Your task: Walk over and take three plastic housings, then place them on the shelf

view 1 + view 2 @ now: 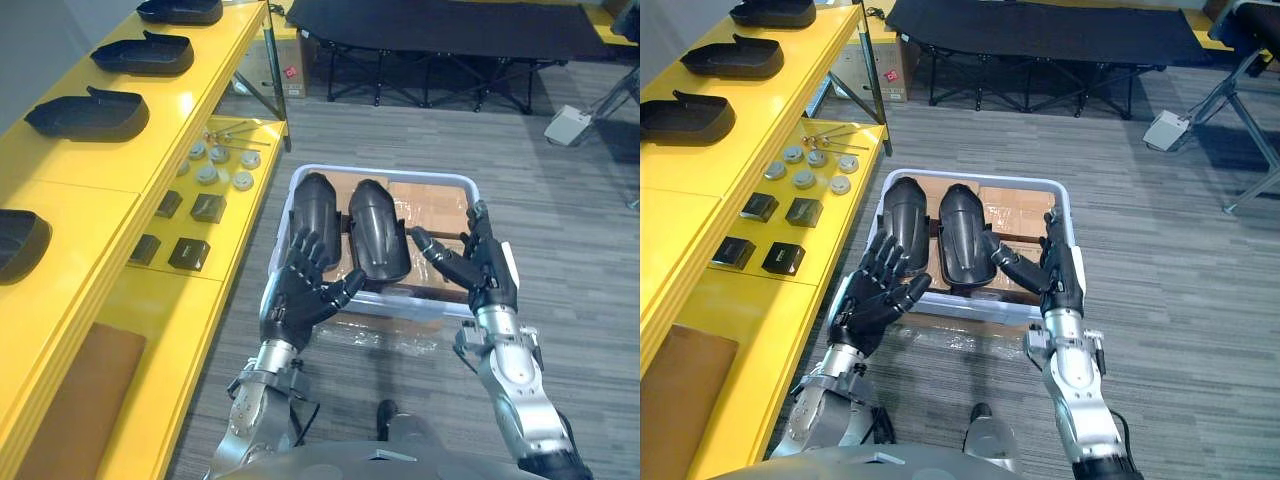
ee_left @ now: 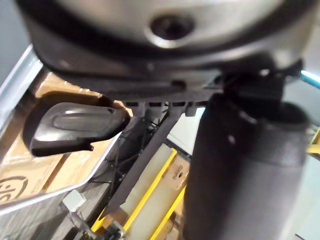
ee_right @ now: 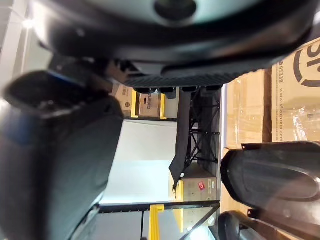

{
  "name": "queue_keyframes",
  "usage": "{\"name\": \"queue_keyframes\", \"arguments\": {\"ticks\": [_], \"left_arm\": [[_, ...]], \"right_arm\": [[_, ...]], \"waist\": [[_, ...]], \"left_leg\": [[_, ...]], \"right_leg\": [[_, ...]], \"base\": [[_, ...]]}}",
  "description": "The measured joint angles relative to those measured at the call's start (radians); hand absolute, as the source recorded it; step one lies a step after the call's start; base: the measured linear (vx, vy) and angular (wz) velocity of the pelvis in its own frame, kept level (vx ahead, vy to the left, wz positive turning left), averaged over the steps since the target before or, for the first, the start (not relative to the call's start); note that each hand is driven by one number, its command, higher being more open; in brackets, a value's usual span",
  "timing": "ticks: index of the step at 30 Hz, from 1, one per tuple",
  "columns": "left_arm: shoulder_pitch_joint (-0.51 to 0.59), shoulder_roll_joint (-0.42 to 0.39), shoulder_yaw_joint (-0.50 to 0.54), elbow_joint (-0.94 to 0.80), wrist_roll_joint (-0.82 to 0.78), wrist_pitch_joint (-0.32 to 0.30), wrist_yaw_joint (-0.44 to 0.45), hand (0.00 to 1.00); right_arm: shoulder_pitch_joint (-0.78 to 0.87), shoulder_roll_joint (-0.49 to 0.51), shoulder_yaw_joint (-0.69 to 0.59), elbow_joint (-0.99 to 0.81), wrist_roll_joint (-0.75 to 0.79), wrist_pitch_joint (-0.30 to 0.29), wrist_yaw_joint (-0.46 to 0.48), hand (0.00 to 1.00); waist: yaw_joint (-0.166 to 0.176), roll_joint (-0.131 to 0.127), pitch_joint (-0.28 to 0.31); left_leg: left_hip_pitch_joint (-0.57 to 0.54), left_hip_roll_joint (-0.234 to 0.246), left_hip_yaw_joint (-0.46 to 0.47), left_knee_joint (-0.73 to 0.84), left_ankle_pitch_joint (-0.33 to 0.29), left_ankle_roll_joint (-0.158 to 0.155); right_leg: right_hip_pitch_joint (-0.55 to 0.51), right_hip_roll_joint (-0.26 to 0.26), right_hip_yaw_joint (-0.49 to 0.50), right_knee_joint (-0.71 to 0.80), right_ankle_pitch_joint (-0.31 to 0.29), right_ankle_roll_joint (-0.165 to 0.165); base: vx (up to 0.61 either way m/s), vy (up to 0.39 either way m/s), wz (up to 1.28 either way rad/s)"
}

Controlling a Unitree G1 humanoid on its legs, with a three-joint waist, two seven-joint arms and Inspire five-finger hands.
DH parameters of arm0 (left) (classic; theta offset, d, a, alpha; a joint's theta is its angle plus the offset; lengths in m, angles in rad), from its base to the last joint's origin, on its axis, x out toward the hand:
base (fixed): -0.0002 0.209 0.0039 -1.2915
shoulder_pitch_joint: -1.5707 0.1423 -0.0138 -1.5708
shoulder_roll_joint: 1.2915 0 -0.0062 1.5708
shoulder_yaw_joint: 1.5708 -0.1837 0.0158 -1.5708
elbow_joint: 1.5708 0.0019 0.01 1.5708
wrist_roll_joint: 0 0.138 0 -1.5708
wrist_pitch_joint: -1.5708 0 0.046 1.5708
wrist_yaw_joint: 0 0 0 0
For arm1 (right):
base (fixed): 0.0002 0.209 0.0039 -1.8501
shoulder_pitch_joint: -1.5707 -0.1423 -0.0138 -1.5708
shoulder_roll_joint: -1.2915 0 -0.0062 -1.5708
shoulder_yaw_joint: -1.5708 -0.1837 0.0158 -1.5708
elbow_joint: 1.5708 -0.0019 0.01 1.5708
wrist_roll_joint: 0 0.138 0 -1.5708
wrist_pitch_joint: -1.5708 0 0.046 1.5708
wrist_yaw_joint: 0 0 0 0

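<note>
The housing (image 1: 379, 234) is lying with its dome up and looks like the open housings on the shelf (image 1: 92, 116). I should expect it to be hollow and empty underneath when I pick it up.
Two black plastic housings (image 1: 315, 215) (image 1: 378, 228) lie side by side in a white bin (image 1: 440, 180) on the floor, resting on flat cardboard boxes (image 1: 430, 205). My left hand (image 1: 300, 285) hovers open, fingers spread, over the bin's near left corner, just short of the left housing. My right hand (image 1: 485, 265) is open at the bin's near right, its thumb pointing toward the right housing without touching it. A housing (image 2: 75, 125) shows past the left hand in the left wrist view, and a housing (image 3: 272, 172) in the right wrist view. Neither hand holds anything.
A long yellow shelf (image 1: 120, 190) runs along the left, carrying several more black housings (image 1: 90, 113). Its lower level holds small black boxes (image 1: 190, 253), round metal discs (image 1: 215, 165) and a brown pad (image 1: 80, 400). A black folding cot (image 1: 440, 30) stands behind the bin.
</note>
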Motion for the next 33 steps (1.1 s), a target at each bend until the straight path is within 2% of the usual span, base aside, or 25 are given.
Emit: {"name": "queue_keyframes", "arguments": {"ticks": [2, 4, 6, 7, 8, 10, 11, 12, 15, 17, 19, 20, 22, 25, 28, 33], "left_arm": [[-0.011, 0.012, 0.047, -0.001, 0.000, -0.001, -0.011, 1.00], [-0.049, 0.037, 0.075, -0.001, 0.001, -0.001, -0.004, 1.00], [-0.086, 0.043, 0.104, -0.002, 0.002, -0.001, 0.010, 1.00], [-0.121, 0.048, 0.126, -0.003, 0.001, -0.001, 0.018, 1.00], [-0.130, 0.048, 0.128, -0.004, 0.001, -0.002, 0.020, 1.00], [-0.180, 0.051, 0.131, -0.008, 0.001, -0.001, 0.019, 1.00], [-0.183, 0.051, 0.131, -0.008, 0.000, -0.001, 0.018, 1.00], [-0.181, 0.051, 0.130, -0.008, 0.000, -0.001, 0.010, 1.00], [-0.145, 0.052, 0.118, -0.008, -0.007, -0.004, 0.002, 1.00], [-0.106, 0.053, 0.091, -0.008, -0.008, -0.042, -0.009, 1.00], [-0.098, 0.052, 0.080, -0.008, -0.010, -0.049, -0.025, 1.00], [-0.099, 0.052, 0.071, -0.002, -0.018, -0.061, -0.035, 1.00], [-0.111, 0.052, 0.063, -0.002, -0.042, -0.085, -0.047, 1.00], [-0.108, 0.054, 0.077, -0.001, -0.053, -0.103, -0.048, 1.00], [-0.107, 0.056, 0.087, 0.000, -0.063, -0.104, -0.049, 1.00], [-0.102, 0.057, 0.094, 0.000, -0.083, -0.104, -0.047, 1.00]], "right_arm": [[-0.057, -0.001, -0.025, 0.119, 0.017, 0.007, -0.010, 1.00], [-0.119, -0.005, -0.058, 0.228, 0.013, 0.017, -0.039, 1.00], [-0.215, -0.024, -0.077, 0.326, 0.009, 0.019, -0.066, 1.00], [-0.349, -0.081, -0.084, 0.463, 0.010, 0.027, -0.101, 1.00], [-0.378, -0.094, -0.088, 0.492, 0.011, 0.029, -0.107, 1.00], [-0.589, -0.205, -0.106, 0.689, 0.020, 0.031, -0.180, 1.00], [-0.630, -0.234, -0.107, 0.723, 0.021, 0.031, -0.193, 1.00], [-0.704, -0.287, -0.105, 0.774, 0.021, 0.031, -0.220, 1.00], [-0.842, -0.371, -0.048, 0.883, -0.004, 0.033, -0.295, 1.00], [-0.931, -0.417, 0.004, 0.956, -0.011, 0.048, -0.352, 1.00], [-0.973, -0.434, 0.021, 1.003, -0.011, 0.070, -0.354, 1.00], [-1.002, -0.453, 0.033, 1.040, -0.010, 0.089, -0.352, 1.00], [-1.038, -0.487, 0.045, 1.099, -0.002, 0.115, -0.314, 1.00], [-1.067, -0.510, 0.066, 1.184, -0.013, 0.205, -0.210, 1.00], [-1.064, -0.510, 0.069, 1.259, -0.031, 0.296, -0.164, 1.00], [-1.044, -0.513, 0.062, 1.256, -0.067, 0.325, -0.162, 1.00]], "waist": [[0.005, -0.015, 0.025], [0.022, -0.020, 0.047], [0.022, -0.021, 0.077], [0.025, -0.016, 0.106], [0.027, -0.014, 0.114], [0.062, 0.001, 0.172], [0.067, 0.006, 0.182], [0.079, 0.017, 0.208], [0.097, 0.036, 0.230], [0.124, 0.045, 0.237], [0.139, 0.049, 0.239], [0.145, 0.058, 0.246], [0.161, 0.068, 0.257], [0.172, 0.072, 0.279], [0.182, 0.083, 0.314], [0.184, 0.085, 0.317]], "left_leg": [[-0.008, -0.034, -0.001, -0.012, 0.007, 0.015], [-0.039, -0.054, -0.022, -0.011, 0.013, 0.032], [-0.071, -0.069, -0.048, -0.010, 0.025, 0.048], [-0.111, -0.083, -0.072, -0.012, 0.043, 0.059], [-0.120, -0.086, -0.077, -0.012, 0.047, 0.062], [-0.165, -0.106, -0.105, -0.036, 0.086, 0.073], [-0.176, -0.112, -0.115, -0.044, 0.096, 0.076], [-0.188, -0.121, -0.127, -0.058, 0.113, 0.080], [-0.231, -0.131, -0.161, -0.067, 0.137, 0.085], [-0.251, -0.133, -0.172, -0.066, 0.143, 0.087], [-0.253, -0.134, -0.174, -0.064, 0.144, 0.088], [-0.254, -0.136, -0.182, -0.061, 0.144, 0.088], [-0.269, -0.137, -0.188, -0.048, 0.144, 0.089], [-0.301, -0.134, -0.191, -0.030, 0.144, 0.089], [-0.306, -0.131, -0.196, -0.019, 0.144, 0.089], [-0.319, -0.127, -0.199, -0.016, 0.148, 0.091]], "right_leg": [[-0.004, -0.033, -0.021, -0.008, 0.012, 0.020], [-0.009, -0.052, -0.055, -0.017, 0.021, 0.033], [-0.021, -0.058, -0.080, -0.018, 0.032, 0.037], [-0.040, -0.066, -0.108, -0.026, 0.047, 0.039], [-0.040, -0.066, -0.114, -0.033, 0.053, 0.040], [-0.054, -0.067, -0.145, -0.085, 0.099, 0.036], [-0.057, -0.069, -0.158, -0.095, 0.106, 0.037], [-0.059, -0.071, -0.175, -0.107, 0.119, 0.035], [-0.081, -0.075, -0.210, -0.109, 0.124, 0.034], [-0.097, -0.077, -0.221, -0.100, 0.124, 0.034], [-0.100, -0.080, -0.225, -0.091, 0.123, 0.032], [-0.101, -0.083, -0.236, -0.078, 0.121, 0.030], [-0.116, -0.083, -0.241, -0.060, 0.117, 0.024], [-0.149, -0.088, -0.246, -0.029, 0.103, 0.013], [-0.157, -0.092, -0.249, 0.000, 0.089, 0.012], [-0.177, -0.095, -0.250, 0.024, 0.081, 0.006]], "base": [[-0.02, 0.124, 0.14], [-0.04, 0.142, 0.35], [-0.08, 0.071, 0.49], [-0.09, 0.040, 0.49], [-0.11, 0.055, 0.51], [-0.11, 0.046, 0.37], [-0.11, 0.041, 0.39], [-0.08, 0.026, 0.41], [-0.04, 0.012, 0.37], [-0.02, 0.021, 0.14], [-0.01, 0.017, 0.08], [-0.03, 0.025, 0.13], [-0.05, 0.028, 0.08], [-0.07, 0.026, 0.00], [-0.06, 0.010, 0.02], [-0.03, -0.003, 0.01]]}}
